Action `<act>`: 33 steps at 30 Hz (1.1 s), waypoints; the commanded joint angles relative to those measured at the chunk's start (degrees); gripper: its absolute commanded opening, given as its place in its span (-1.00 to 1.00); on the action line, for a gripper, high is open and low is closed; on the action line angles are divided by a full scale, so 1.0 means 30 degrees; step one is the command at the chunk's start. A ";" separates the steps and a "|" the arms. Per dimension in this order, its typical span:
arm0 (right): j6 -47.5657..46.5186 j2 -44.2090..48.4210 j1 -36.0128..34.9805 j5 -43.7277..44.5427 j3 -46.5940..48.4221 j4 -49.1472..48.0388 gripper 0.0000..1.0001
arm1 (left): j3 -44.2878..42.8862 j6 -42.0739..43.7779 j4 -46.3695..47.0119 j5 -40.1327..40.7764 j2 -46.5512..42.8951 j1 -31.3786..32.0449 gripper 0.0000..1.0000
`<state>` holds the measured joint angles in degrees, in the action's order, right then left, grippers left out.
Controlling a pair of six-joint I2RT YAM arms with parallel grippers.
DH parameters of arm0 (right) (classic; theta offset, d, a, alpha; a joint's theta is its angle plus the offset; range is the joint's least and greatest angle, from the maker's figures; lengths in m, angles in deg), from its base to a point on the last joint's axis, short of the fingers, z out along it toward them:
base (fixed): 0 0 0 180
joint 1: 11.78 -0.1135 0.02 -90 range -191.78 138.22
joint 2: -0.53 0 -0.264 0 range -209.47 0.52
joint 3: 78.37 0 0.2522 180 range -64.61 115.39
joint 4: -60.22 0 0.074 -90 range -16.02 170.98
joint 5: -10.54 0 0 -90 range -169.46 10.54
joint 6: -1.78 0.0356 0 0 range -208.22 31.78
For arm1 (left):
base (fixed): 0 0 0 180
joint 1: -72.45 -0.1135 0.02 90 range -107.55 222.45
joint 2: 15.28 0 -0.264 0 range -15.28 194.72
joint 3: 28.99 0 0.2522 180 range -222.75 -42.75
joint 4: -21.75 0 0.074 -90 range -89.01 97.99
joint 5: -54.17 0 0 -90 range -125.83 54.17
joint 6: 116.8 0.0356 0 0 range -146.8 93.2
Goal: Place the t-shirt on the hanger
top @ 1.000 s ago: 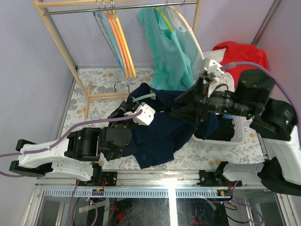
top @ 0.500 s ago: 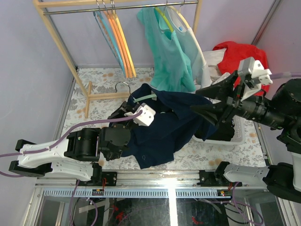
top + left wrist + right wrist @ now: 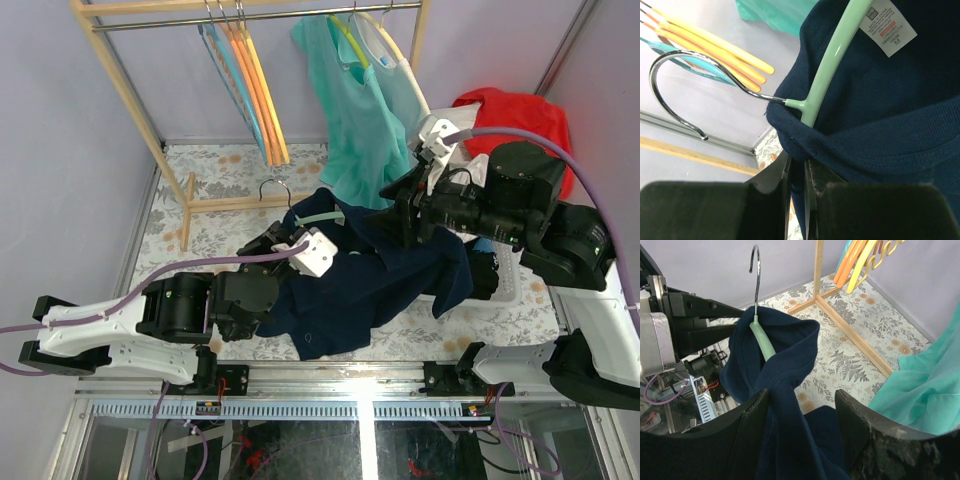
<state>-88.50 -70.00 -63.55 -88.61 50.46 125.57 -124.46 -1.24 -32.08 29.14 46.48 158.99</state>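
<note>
My right gripper should clamp the collar's fold (image 3: pixel 792 377) to free my left gripper to spread the sleeve, as my left gripper holds the t-shirt bunched (image 3: pixel 785 122) by the hanger's hook.
The navy t-shirt (image 3: pixel 365 285) hangs bunched between both arms over the table. The mint-green hanger (image 3: pixel 322 218) sits inside its neck, with the silver hook (image 3: pixel 271 186) sticking out. In the left wrist view the hanger (image 3: pixel 832 60) runs under the collar beside the white label (image 3: pixel 888 24). My left gripper (image 3: pixel 283 237) is shut on the t-shirt's collar fold (image 3: pixel 790 125) just below the hanger's neck. My right gripper (image 3: pixel 802 410) is open, and a twisted strand of the t-shirt (image 3: pixel 790 430) passes between its jaws against the left finger. The hanger (image 3: pixel 761 339) stands upright there.
A wooden rack (image 3: pixel 190 190) at the back holds orange hangers (image 3: pixel 258 90) and a teal-green shirt (image 3: pixel 360 110) on a yellow hanger. A red garment (image 3: pixel 510 110) lies over a white basket (image 3: pixel 510 285) at the right. The floral table cover (image 3: pixel 215 170) lies under everything.
My right arm shifted a little at the t-shirt, its jaws now around a strand of cloth. The hanger and collar shifted slightly right. The left arm barely moved.
</note>
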 commanded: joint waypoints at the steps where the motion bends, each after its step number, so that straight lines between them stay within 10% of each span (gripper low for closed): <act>1: -0.0968 0.0585 -0.0104 -0.0866 -0.0700 0.0263 0.25 | -0.0243 -0.0394 0.1229 -0.0471 -0.0210 0.0161 -1.00; 15: -0.1009 0.0501 -0.0098 -0.2616 -0.1858 0.0404 -0.03 | -0.0798 -0.0050 0.1259 -0.1017 0.0244 0.0284 -1.00; 22: -0.0952 0.0887 -0.0106 -0.2758 -0.2466 0.0570 -0.97 | -0.1072 -0.0027 0.1296 -0.0832 0.0416 0.0336 -1.00; 33: 0.0336 0.5272 -0.0117 -0.0196 -0.6709 -0.1084 -1.00 | -0.2345 -0.1079 0.0649 -0.0946 0.0579 0.0437 -0.59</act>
<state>-89.74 -57.63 -63.92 -95.54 31.86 123.23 -125.89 -1.79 -33.11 24.00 49.61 159.86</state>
